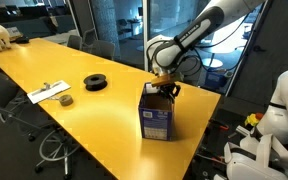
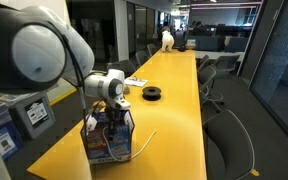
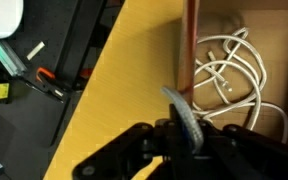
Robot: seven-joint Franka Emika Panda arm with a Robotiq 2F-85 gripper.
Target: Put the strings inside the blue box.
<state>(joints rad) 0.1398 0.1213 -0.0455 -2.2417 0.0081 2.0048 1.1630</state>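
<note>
One piece of string hangs over the blue box's side and trails outside. My gripper should lift clear, turn and come at the trailing piece from outside the box.
The blue box stands upright near the table's end, and it shows in both exterior views. My gripper hangs right over its open top. In the wrist view the strings lie as white loops on the box's brown inside. One thin white strand trails out of the box onto the table. My gripper looks shut on a curved blue-grey strip, which seems to be a cord.
A black round spool lies mid-table, with a white paper and small items beyond it. Office chairs line the table's sides. A white robot stands off the table's end. Tools lie on a black bench beside the table.
</note>
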